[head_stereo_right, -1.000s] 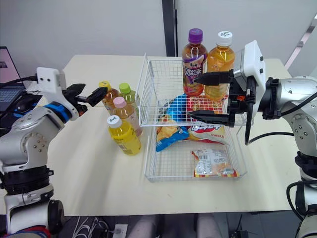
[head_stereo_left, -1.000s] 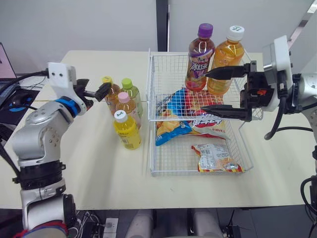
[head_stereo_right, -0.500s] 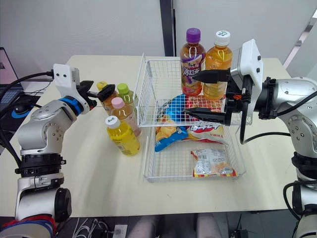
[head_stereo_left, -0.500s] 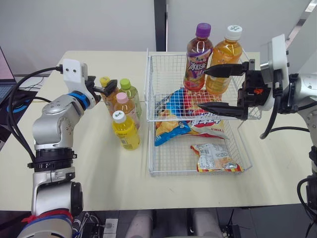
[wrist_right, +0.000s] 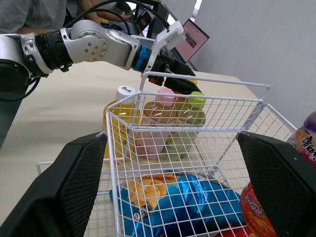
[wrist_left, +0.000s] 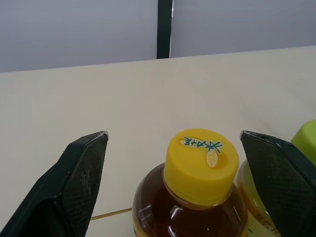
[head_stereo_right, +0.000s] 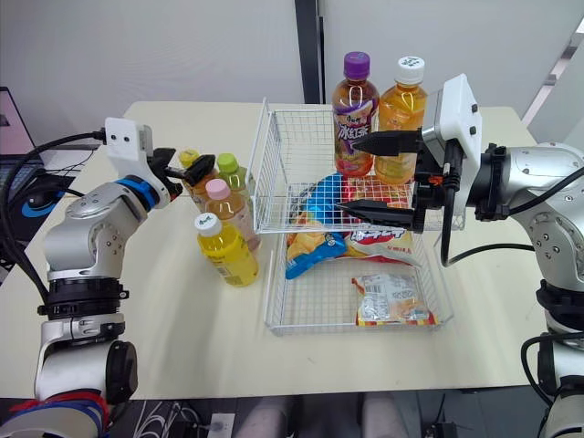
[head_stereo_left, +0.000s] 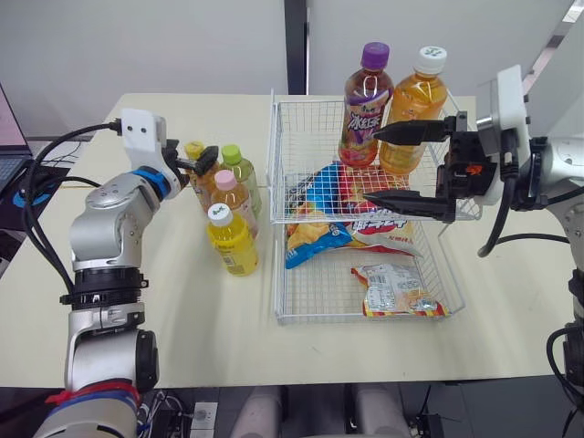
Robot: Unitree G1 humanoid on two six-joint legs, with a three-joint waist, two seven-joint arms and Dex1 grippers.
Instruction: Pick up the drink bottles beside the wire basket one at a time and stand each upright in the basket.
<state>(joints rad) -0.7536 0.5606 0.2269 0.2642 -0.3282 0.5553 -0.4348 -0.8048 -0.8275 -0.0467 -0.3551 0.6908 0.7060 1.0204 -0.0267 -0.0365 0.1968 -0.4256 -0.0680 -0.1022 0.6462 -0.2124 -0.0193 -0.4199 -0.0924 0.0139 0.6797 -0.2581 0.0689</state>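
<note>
My gripper is about to lift, and the yellow cap (wrist_left: 201, 167) sits straight and flush on the bottle's neck. The whole tea bottle (head_stereo_left: 203, 189) will come along, hanging from its cap.
Four drink bottles stand just left of the wire basket (head_stereo_left: 278, 274): a yellow-capped tea bottle (head_stereo_left: 194, 157), a green-capped one (head_stereo_left: 239, 164), a pink-capped one (head_stereo_left: 230, 190) and a white-capped yellow one (head_stereo_left: 232, 243). My left gripper (head_stereo_left: 201, 161) is open, its fingers on either side of the yellow cap (wrist_left: 201, 160) without touching it. At the basket's far end stand a purple-capped bottle (head_stereo_left: 368, 100) and an orange bottle (head_stereo_left: 415, 105). My right gripper (head_stereo_left: 370, 167) hangs open over the basket in front of them, holding nothing.
Inside the basket lie a blue chip bag (head_stereo_left: 315, 228), a red snack bag (head_stereo_left: 391, 219) and a small packet (head_stereo_left: 397, 290). A laptop (head_stereo_right: 14, 114) and cables sit off the table's left side. Bare tabletop (head_stereo_left: 173, 319) lies in front of the bottles.
My left gripper has moved in to the right, from short of the bottles to astride the yellow-capped bottle's cap. The right gripper has stayed almost still over the basket.
</note>
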